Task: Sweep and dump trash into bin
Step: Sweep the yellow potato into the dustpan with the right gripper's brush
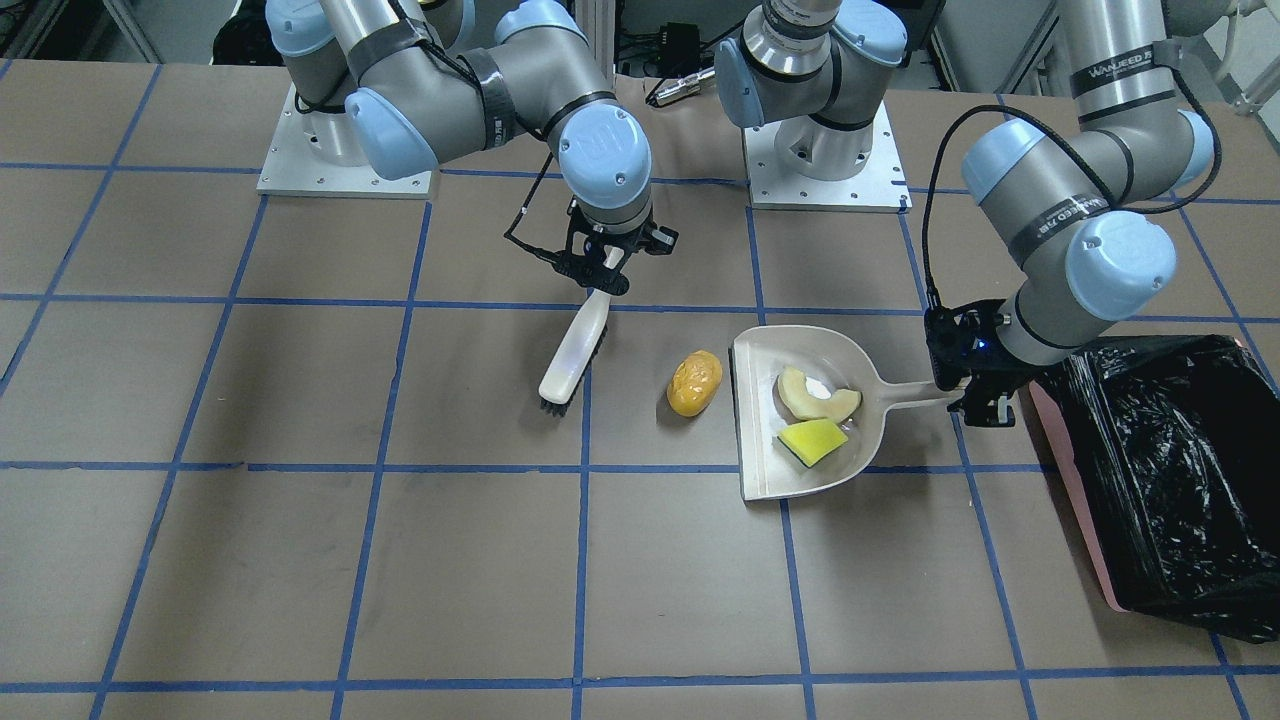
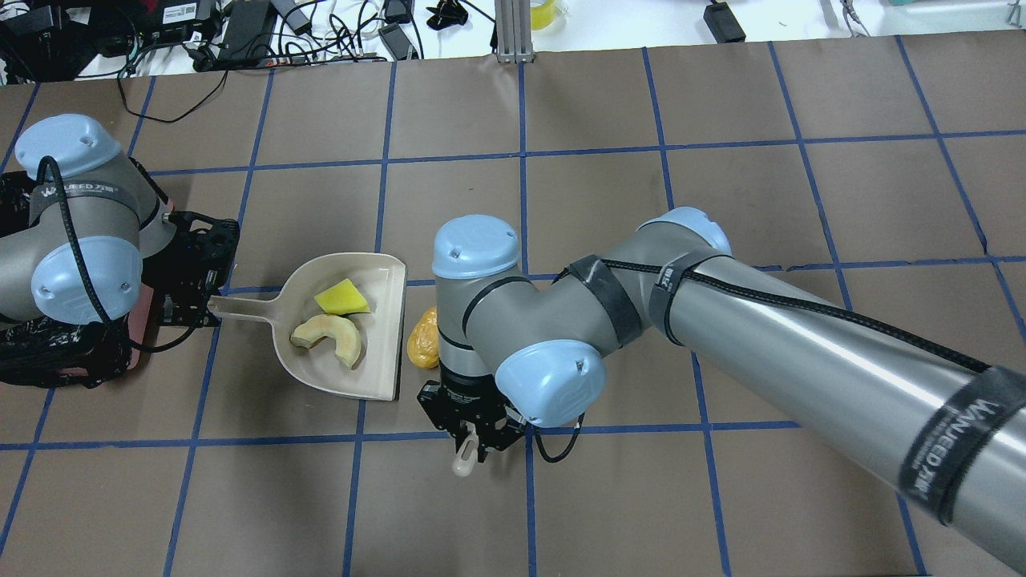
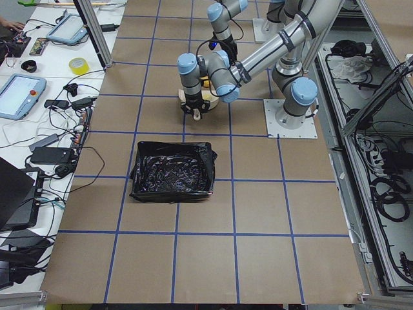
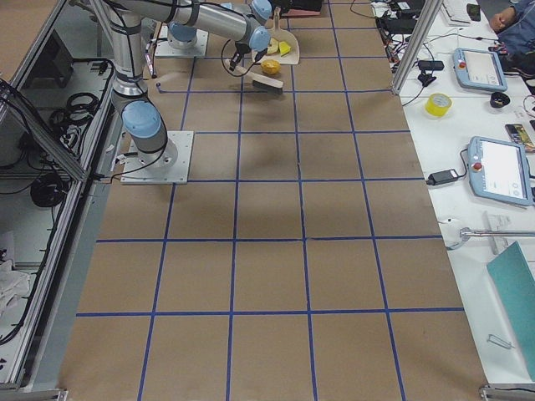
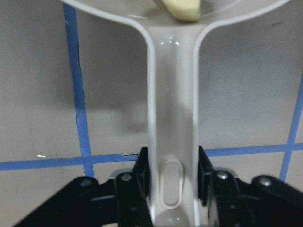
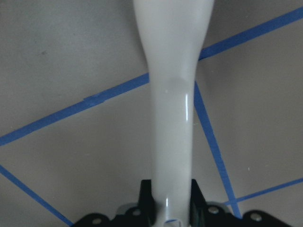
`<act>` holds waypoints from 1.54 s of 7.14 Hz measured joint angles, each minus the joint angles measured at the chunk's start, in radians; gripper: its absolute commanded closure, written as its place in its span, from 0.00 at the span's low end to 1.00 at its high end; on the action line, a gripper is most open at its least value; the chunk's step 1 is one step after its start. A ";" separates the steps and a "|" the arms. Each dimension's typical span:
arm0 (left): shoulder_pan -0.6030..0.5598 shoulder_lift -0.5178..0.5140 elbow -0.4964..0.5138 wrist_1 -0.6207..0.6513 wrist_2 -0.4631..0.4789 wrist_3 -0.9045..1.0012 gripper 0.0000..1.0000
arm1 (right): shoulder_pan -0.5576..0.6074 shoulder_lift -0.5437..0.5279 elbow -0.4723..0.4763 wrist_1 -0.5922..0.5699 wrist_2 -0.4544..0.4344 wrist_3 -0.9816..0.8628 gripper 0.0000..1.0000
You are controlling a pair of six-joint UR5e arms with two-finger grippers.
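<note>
The golden-brown piece (image 1: pixel 695 383) is outside the dustpan's edge, and the brush is slanted behind it. Next, my right gripper straightens the brush and sweeps toward the dustpan (image 1: pixel 761 420).
The cream dustpan (image 1: pixel 810 410) lies flat on the table and holds two pieces of trash: the pale rind slice (image 1: pixel 818 396) and the yellow-green wedge (image 1: pixel 812 440). The golden-brown potato-like piece (image 1: pixel 694 382) lies on the table just outside the pan's open edge. My left gripper (image 1: pixel 975 395) is shut on the dustpan's handle (image 5: pixel 172 156). My right gripper (image 1: pixel 603 270) is shut on the handle of the cream brush (image 1: pixel 574 348), whose dark bristles touch the table to the side of the potato piece. The bin (image 1: pixel 1170 470), pink with a black bag, stands beside my left gripper.
The two arm bases (image 1: pixel 820 150) stand at the robot's side of the table. Blue tape lines grid the brown table (image 1: pixel 400 560). Side tables with tablets and cables show in the side views, beyond the table edge.
</note>
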 measured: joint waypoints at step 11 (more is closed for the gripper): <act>0.046 -0.003 0.002 0.003 -0.067 -0.004 1.00 | 0.102 0.234 -0.375 0.068 -0.126 -0.240 1.00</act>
